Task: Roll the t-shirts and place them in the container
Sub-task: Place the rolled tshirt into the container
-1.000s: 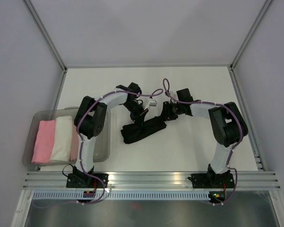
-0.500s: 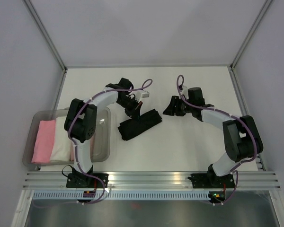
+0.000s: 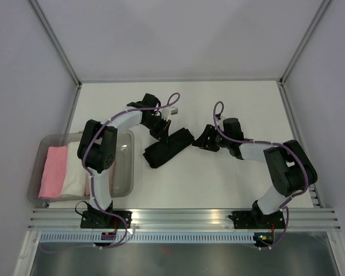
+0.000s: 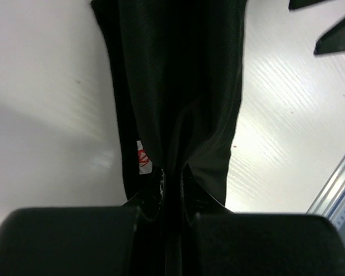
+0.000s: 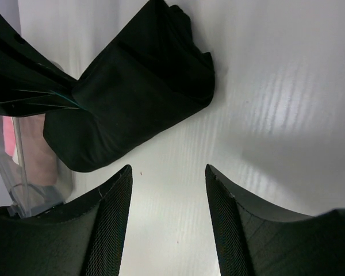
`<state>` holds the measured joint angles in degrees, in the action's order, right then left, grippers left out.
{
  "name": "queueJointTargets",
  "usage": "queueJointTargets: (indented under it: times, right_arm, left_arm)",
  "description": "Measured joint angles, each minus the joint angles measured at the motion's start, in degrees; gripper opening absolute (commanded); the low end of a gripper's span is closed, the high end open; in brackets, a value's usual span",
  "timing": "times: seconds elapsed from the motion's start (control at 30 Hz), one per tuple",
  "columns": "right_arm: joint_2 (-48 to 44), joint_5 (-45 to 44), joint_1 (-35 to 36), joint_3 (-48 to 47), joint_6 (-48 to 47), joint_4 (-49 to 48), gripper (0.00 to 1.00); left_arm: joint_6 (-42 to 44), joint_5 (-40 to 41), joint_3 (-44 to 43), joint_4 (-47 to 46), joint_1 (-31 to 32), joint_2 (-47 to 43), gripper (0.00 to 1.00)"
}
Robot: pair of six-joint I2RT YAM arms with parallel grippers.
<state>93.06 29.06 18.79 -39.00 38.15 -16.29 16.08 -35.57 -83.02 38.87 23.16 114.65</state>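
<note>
My left gripper is pinching only a fold of the black t-shirt (image 4: pixel 175 138). My right gripper should hold the t-shirt's upper end (image 3: pixel 186 135) while my left gripper spans the t-shirt.
The black t-shirt (image 3: pixel 168 148) lies folded into a long narrow band in the middle of the white table, running from lower left to upper right. My left gripper (image 3: pixel 163 134) is at its far edge, shut on a fold of the black cloth (image 4: pixel 178 103); a small pale neck label (image 4: pixel 142 159) shows beside the fingers. My right gripper (image 3: pixel 201 141) is open and empty just right of the band's upper end, its fingers (image 5: pixel 112 213) over bare table, with the black shirt (image 5: pixel 132 86) ahead. Pink (image 3: pixel 53 171) and white (image 3: pixel 76 167) shirts lie in the tub.
A clear plastic tub (image 3: pixel 125 172) stands at the left edge of the table, behind my left arm. Its corner shows in the right wrist view (image 5: pixel 23 178). Grey walls and metal posts enclose the table. An aluminium rail (image 3: pixel 184 217) runs along the near edge.
My right gripper has let go of the shirt, opened and drawn back to the right, then edged nearer again. My left gripper has shifted up and left with the cloth. The band has straightened.
</note>
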Motion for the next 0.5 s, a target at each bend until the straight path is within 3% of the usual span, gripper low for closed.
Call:
queueJointTargets:
  times: [0.5]
  right_arm:
    - [13.99, -7.21, 9.05, -6.91, 17.49, -9.75, 0.62]
  left_arm:
    - [-7.87, 6.99, -0.07, -3.23, -0.22, 3.15, 0.02]
